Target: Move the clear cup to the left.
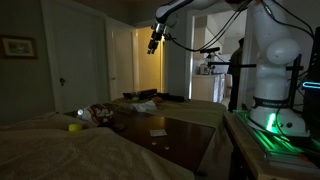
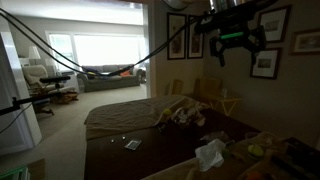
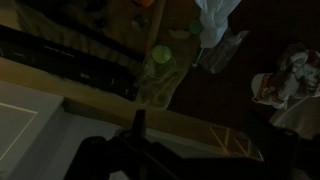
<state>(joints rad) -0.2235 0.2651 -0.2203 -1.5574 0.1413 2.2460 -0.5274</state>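
The clear cup (image 3: 160,75) is far below my gripper and off to one side of it, so next I swing my gripper over the cup and come down from above.
The clear cup (image 3: 157,78) stands upright on the tan towel in the wrist view, with a green round thing in it. I can pick it out in both dim exterior views, at the far end of the table in the first and at the lower right in the second. My gripper (image 1: 154,42) hangs high above the table, far from the cup, and it shows in both exterior views (image 2: 238,50). Its fingers look spread apart and hold nothing. In the wrist view both dark fingers show at the bottom.
A white crumpled tissue (image 2: 210,153) and a clear plastic wrapper (image 3: 226,50) lie near the cup. A red and white item (image 3: 285,80) lies at the table's side. A yellow object (image 1: 74,126) and small cards (image 1: 158,132) rest on the table. The robot base (image 1: 275,110) stands beside it.
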